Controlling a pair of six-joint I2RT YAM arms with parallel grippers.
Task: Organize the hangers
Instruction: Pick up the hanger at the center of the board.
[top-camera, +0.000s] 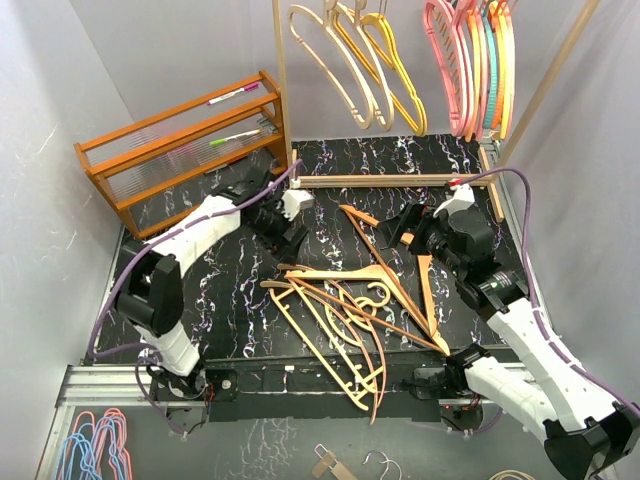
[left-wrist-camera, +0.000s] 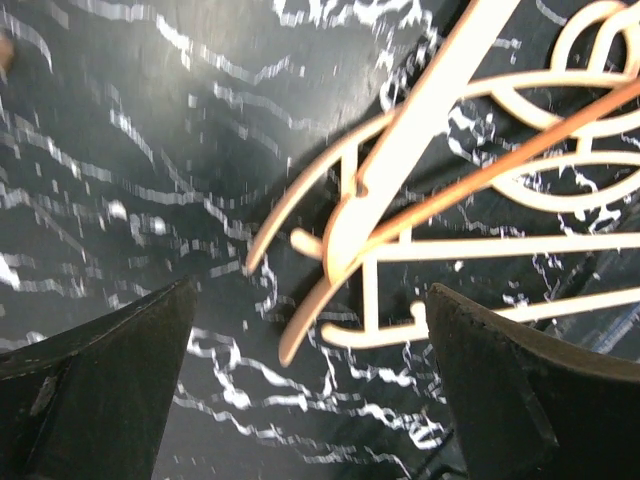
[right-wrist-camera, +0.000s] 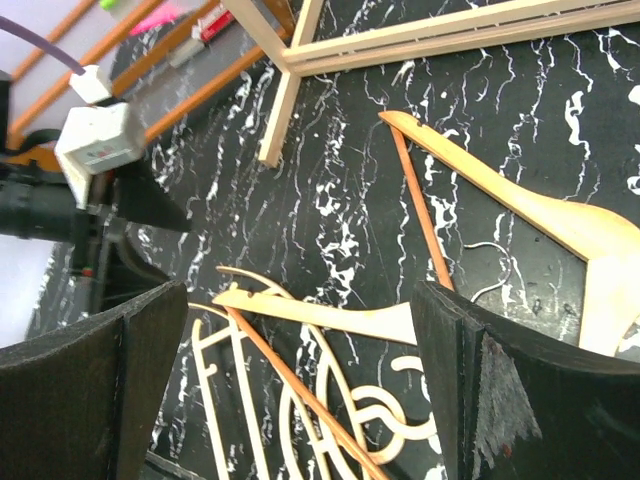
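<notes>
The broad wooden hanger lies across the tan hangers (top-camera: 328, 275), its arm tip (top-camera: 291, 274) near my left gripper, which should grab that arm partway along and pull the broad hanger clear first.
Several tan wooden hangers (top-camera: 345, 310) lie tangled in a pile on the black marbled table (top-camera: 210, 300). Tan and yellow hangers (top-camera: 360, 65) and pink, orange and teal hangers (top-camera: 475, 60) hang from the rail at the back. My left gripper (top-camera: 290, 238) stands open just left of the pile; in its wrist view the open left gripper (left-wrist-camera: 310, 400) has a hanger's arm tip (left-wrist-camera: 300, 330) just beyond its fingers. My right gripper (top-camera: 410, 228) is open above the pile's far right, holding nothing. Through the right gripper (right-wrist-camera: 300, 380) I see pale hangers (right-wrist-camera: 330, 320) and a broad wooden hanger (right-wrist-camera: 540, 215).
An orange-brown slatted shelf rack (top-camera: 180, 150) with markers on it stands at the back left. The pale wooden frame's base bar (top-camera: 390, 181) crosses the back of the table. More hangers lie below the table's near edge (top-camera: 95, 445).
</notes>
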